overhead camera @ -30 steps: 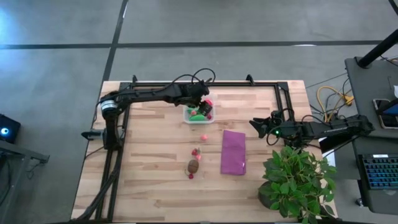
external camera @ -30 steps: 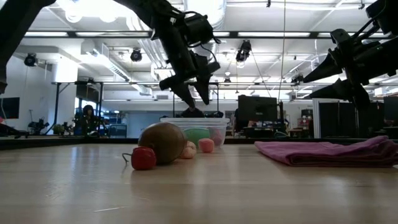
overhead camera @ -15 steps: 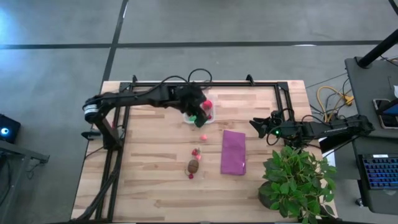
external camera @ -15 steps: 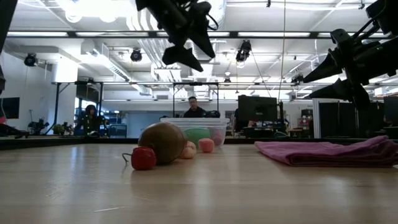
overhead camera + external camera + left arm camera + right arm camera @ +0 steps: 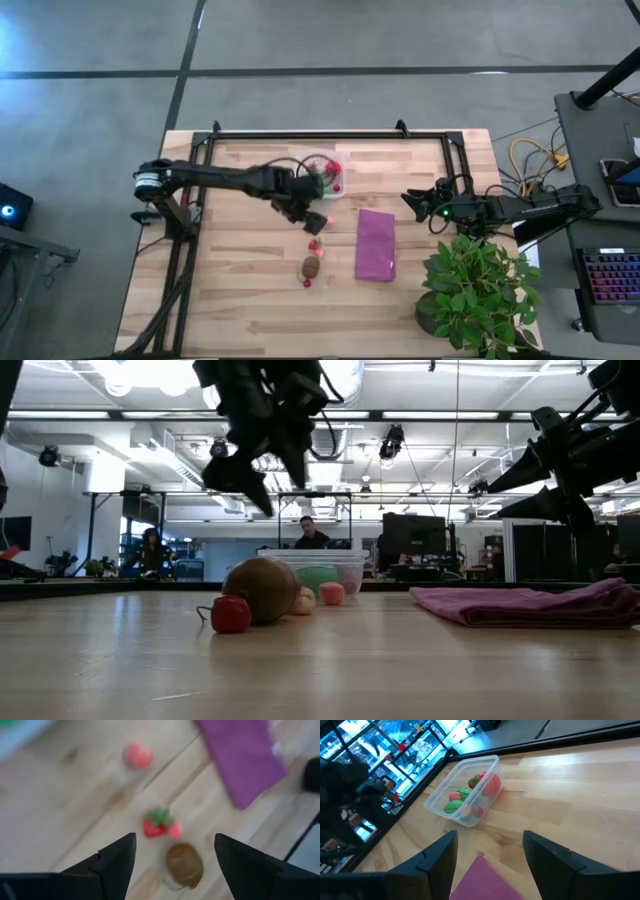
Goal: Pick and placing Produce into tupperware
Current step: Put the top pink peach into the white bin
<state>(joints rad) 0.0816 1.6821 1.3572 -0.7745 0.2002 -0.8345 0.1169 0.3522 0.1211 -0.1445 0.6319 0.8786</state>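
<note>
The strawberry (image 5: 157, 824) in front of my left gripper is bunched up with the kiwi, so I should reach farther outward, turn my wrist and pick up the lone pink round piece (image 5: 138, 756) first.
The clear square tupperware (image 5: 323, 176) sits near the table's far edge, holding red, green and pink produce (image 5: 462, 800). Loose produce lies nearer: a pink round piece (image 5: 138, 756), a strawberry (image 5: 156, 824) with a pink bit (image 5: 175, 830), a brown kiwi (image 5: 184, 864) and a small red piece (image 5: 230, 614). My left gripper (image 5: 307, 205) hovers open above the table between the tupperware and the strawberry, holding nothing; the left wrist view (image 5: 174, 840) shows the loose pieces ahead of its fingers. My right gripper (image 5: 418, 204) waits open at the table's right side.
A purple cloth (image 5: 375, 244) lies flat to the right of the loose produce. A potted plant (image 5: 478, 288) stands at the near right corner. A black frame rail (image 5: 330, 134) runs along the far edge. People show in the room behind (image 5: 308, 534).
My left gripper has risen from just over the tupperware and swung toward the table's near edge, now hanging above the loose produce. The produce and the tupperware have stayed in place.
</note>
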